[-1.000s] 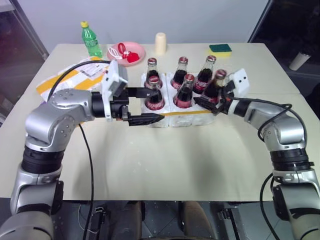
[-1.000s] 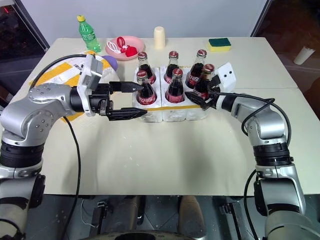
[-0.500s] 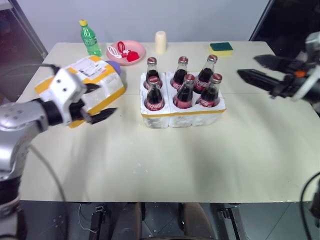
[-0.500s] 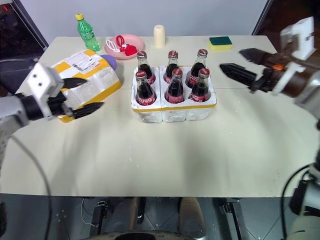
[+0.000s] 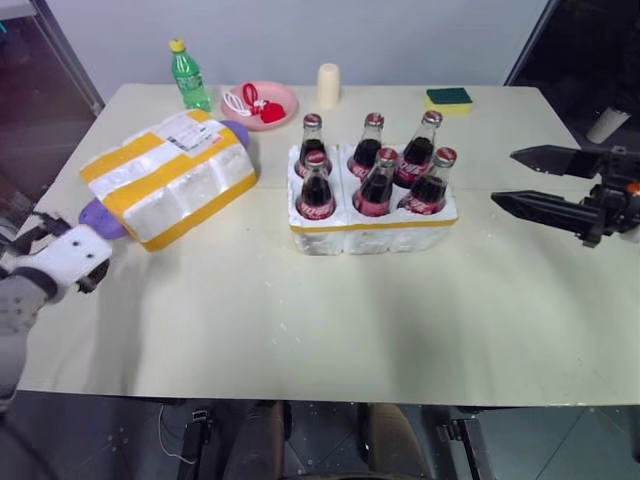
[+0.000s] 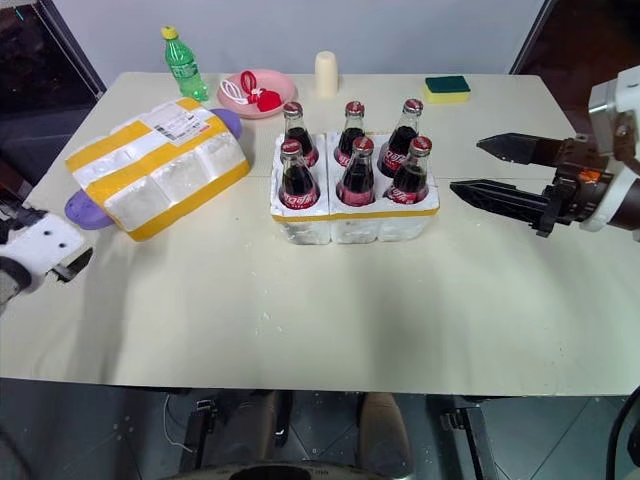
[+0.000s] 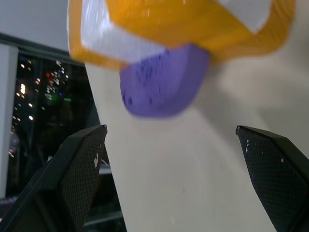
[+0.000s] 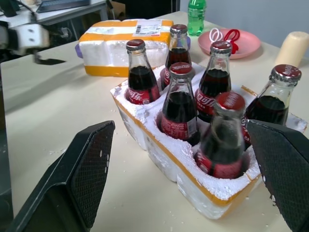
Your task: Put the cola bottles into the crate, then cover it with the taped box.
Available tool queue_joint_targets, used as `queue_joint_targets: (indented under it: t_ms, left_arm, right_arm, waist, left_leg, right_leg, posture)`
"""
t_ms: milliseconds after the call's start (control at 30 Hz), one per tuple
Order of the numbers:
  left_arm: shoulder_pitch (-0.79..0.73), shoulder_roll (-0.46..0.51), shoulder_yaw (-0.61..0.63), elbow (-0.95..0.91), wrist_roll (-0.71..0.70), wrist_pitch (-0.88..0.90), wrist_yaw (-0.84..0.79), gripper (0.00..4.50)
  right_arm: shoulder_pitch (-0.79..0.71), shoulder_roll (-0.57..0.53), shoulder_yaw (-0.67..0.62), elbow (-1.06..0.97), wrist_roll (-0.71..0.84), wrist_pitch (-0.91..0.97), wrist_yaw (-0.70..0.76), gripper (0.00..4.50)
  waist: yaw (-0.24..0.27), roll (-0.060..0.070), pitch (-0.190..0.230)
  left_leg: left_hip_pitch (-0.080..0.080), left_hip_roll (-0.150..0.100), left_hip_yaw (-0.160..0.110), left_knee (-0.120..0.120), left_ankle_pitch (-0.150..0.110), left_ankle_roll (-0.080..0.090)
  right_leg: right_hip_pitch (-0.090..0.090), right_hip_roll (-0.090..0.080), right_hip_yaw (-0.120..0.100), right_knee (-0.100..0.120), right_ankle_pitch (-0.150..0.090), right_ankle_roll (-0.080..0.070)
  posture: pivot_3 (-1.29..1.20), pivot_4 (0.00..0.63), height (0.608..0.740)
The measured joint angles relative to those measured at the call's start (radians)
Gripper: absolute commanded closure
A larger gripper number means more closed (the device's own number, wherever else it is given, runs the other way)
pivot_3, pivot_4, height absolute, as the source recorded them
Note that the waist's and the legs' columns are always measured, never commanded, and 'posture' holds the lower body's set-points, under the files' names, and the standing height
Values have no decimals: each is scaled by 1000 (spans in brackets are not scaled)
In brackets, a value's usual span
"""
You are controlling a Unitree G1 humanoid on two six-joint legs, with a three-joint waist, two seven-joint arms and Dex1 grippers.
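I see a purple tab (image 5: 102,219) sticking out from each end of the taped box, so the whole box (image 5: 175,175) will come along stiffly when I lift one tab.
Several cola bottles (image 5: 378,182) with red labels and caps stand upright in the wells of the crate (image 5: 372,231), a low white foam tray with a yellow band at mid-table. To its left the taped box (image 5: 165,175) lies tilted on a purple flat thing (image 7: 161,87). My right gripper (image 6: 466,165) hovers open to the right of the crate, pointing at it and clear of the bottles. My left gripper (image 7: 170,128) is open at the table's left edge, facing the purple thing and the box's near corner without touching them.
Along the far edge stand a green plastic bottle (image 5: 187,75), a pink plate (image 5: 285,98) with red and white items, a cream cylinder (image 5: 328,85) and a green-and-yellow sponge (image 5: 447,97). Bare tabletop (image 5: 330,320) stretches in front of the crate.
Both arms have drawn away from the crate. The left swung out to the table's left edge. The right let go of the front right bottle and pulled back to the right, open.
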Motion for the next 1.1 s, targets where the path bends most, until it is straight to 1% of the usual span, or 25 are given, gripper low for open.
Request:
queue_joint_targets:
  t_ms: [100, 233, 333, 500, 600, 667, 700, 800, 833, 867, 1000, 1100]
  left_arm:
    - [-126, -22, -93, 176, 65, -94, 60, 0]
    - [-234, -49, -174, 346, 110, -155, 95, 0]
    - [-299, -65, -205, 444, 130, -174, 105, 0]
    - [-395, -91, -243, 552, 149, -196, 117, 0]
    - [-446, -110, -262, 614, 157, -219, 119, 826]
    - [-459, -117, -275, 636, 164, -230, 127, 1811]
    - [-469, -114, -278, 644, 170, -235, 131, 2400]
    - [-497, -108, -278, 657, 176, -239, 148, 3606]
    - [-503, -100, -278, 659, 179, -239, 152, 3893]
    - [-506, -95, -278, 661, 181, -240, 153, 4025]
    - [-508, -85, -280, 647, 181, -243, 147, 4025]
    - [-513, -69, -278, 591, 173, -241, 110, 4025]
  right_arm:
    - [32, -32, -60, -60, 55, 34, 16, 62]
    - [79, -64, -120, -105, 91, 67, 27, 62]
    - [84, -85, -166, -115, 115, 86, 25, 62]
    - [95, -99, -210, -115, 128, 103, 14, 62]
    - [120, -99, -233, -117, 130, 114, 6, 0]
    - [136, -100, -244, -121, 130, 115, 6, 0]
    - [146, -100, -253, -124, 130, 116, 6, 0]
    - [149, -101, -263, -128, 131, 120, 5, 0]
    - [149, -103, -263, -129, 134, 122, 4, 0]
    - [150, -106, -263, -129, 138, 130, 3, 0]
    - [148, -110, -257, -129, 131, 121, 0, 0]
    - [142, -110, -230, -117, 120, 101, -12, 0]
  waist:
    - [-5, 0, 0]
    - [-10, 0, 0]
    - [-7, -1, 0]
    - [-3, -3, -1]
    - [-2, -3, -2]
    - [-4, -3, -2]
    - [-3, -3, -2]
    - [0, -2, -2]
    - [-1, -1, -3]
    - [-2, -1, -3]
    - [-2, -2, -3]
    - [-2, -2, -2]
  left_leg:
    - [0, 0, 0, -1, 0, 0]
    - [0, 0, 0, -1, 0, 0]
    - [0, 0, 0, 0, 0, 0]
    - [1, 0, -1, 1, 0, 0]
    - [1, 0, -1, 1, 0, 0]
    - [1, 0, -1, 1, 0, 0]
    - [1, 0, -1, 1, 0, 0]
    - [3, 0, -1, 1, 0, 0]
    - [4, 0, -1, 1, 0, 0]
    - [4, 0, 0, 1, 0, 0]
    - [4, 0, 0, 1, 0, 0]
    - [3, 0, 0, 1, 0, 0]
  right_leg:
    - [-1, 1, -1, 1, 2, 4]
    - [-1, 1, -1, 2, 2, 4]
    - [0, 1, -1, 2, 2, 4]
    - [1, 1, -1, 2, 2, 4]
    - [1, 0, -1, 2, 2, 4]
    - [1, 0, -1, 2, 2, 4]
    - [1, 0, -1, 2, 2, 4]
    - [2, 0, -1, 2, 2, 4]
    - [3, 0, -1, 2, 2, 4]
    - [4, 0, -1, 2, 2, 4]
    - [3, 0, -1, 2, 2, 4]
    - [3, 0, -1, 2, 2, 4]
  posture:
    - [0, 150, 739]
    - [0, 150, 739]
    - [0, 150, 739]
    - [0, 150, 739]
    - [0, 150, 739]
    - [0, 150, 739]
    - [0, 150, 739]
    - [0, 150, 739]
    - [0, 150, 739]
    - [0, 150, 739]
    - [0, 150, 739]
    - [0, 150, 739]
